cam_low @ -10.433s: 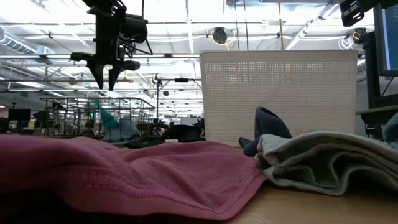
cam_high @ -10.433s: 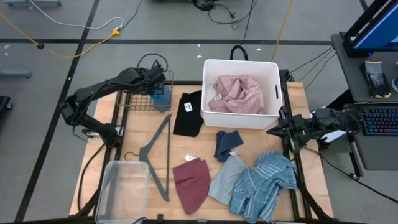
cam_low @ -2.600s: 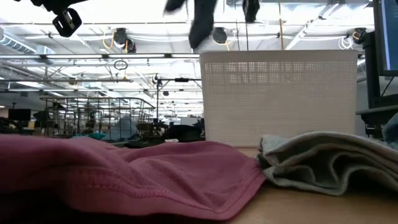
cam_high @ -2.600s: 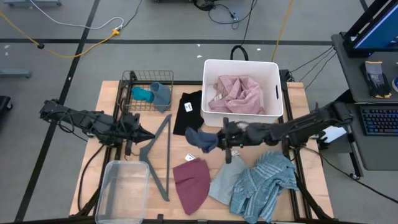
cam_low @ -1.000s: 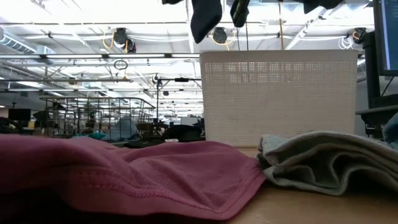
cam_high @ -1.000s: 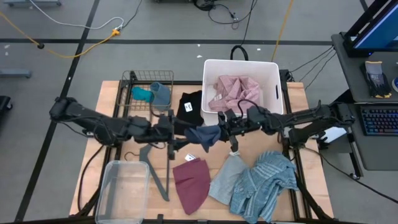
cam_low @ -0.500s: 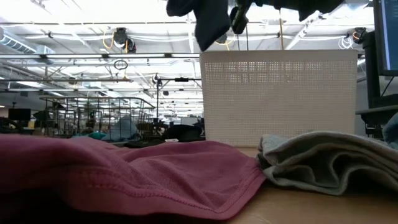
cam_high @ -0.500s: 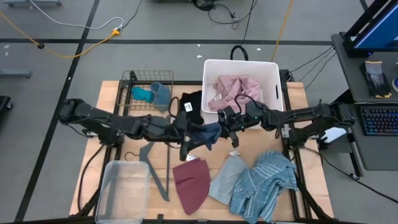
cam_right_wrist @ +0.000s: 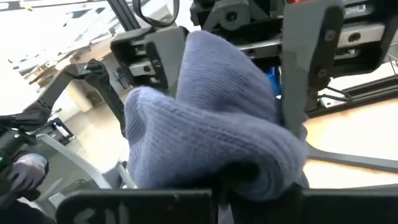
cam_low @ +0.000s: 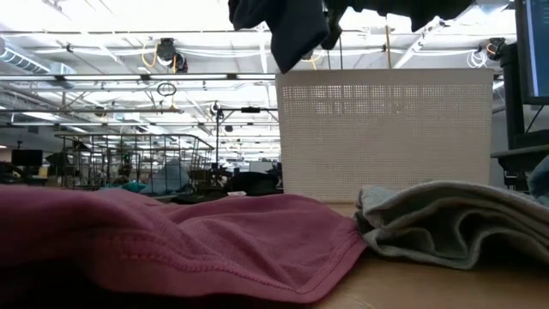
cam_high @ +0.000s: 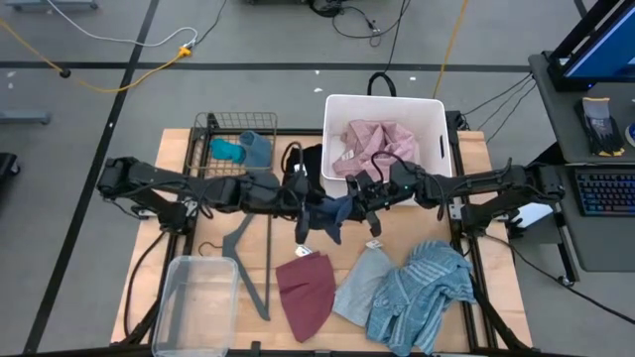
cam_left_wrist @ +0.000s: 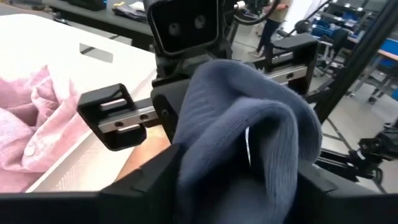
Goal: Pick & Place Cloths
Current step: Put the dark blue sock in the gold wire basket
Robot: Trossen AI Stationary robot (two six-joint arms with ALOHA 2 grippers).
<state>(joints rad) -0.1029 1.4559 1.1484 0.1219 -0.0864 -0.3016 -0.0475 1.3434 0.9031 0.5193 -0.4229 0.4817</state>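
The dark blue cloth is in my right gripper, far from the wire basket [cam_high: 236, 149], so my left gripper should grab the cloth's loose end [cam_high: 320, 211] and bring it there.
A dark blue cloth [cam_high: 327, 215] hangs in the air over the middle of the table, in front of the white bin [cam_high: 437, 149]. My right gripper [cam_high: 359, 206] is shut on it from the table's right. My left gripper [cam_high: 304, 211] faces it from the left, open, with its fingers [cam_right_wrist: 165, 56] on either side of the cloth's free bunched end [cam_left_wrist: 249, 124]. The low view shows the cloth [cam_low: 292, 30] high above the table. A pink cloth [cam_high: 377, 149] lies in the bin. My right gripper pinches the bunched dark blue cloth [cam_right_wrist: 249, 168] between its two fingers, coming level from the table's right. The cloth is lifted clear and droops a little below the fingers; the bunch hides the place of contact. My left gripper has the cloth's other end between its open fingers [cam_left_wrist: 146, 180]; I cannot tell whether they touch it.
A wire basket [cam_high: 213, 149] at the far left holds a teal cloth [cam_high: 226, 149]. A black cloth [cam_high: 310, 164], a grey hanger [cam_high: 253, 248], a maroon cloth [cam_high: 306, 293], a pale grey-blue cloth [cam_high: 359, 283] and a blue striped one [cam_high: 422, 288] lie on the table. A clear box [cam_high: 193, 302] stands near left.
My left gripper has gone toward the table's right, up to the dark blue cloth, and its fingers now stand around the cloth's free end. My right gripper has stayed over the middle and holds the cloth lifted.
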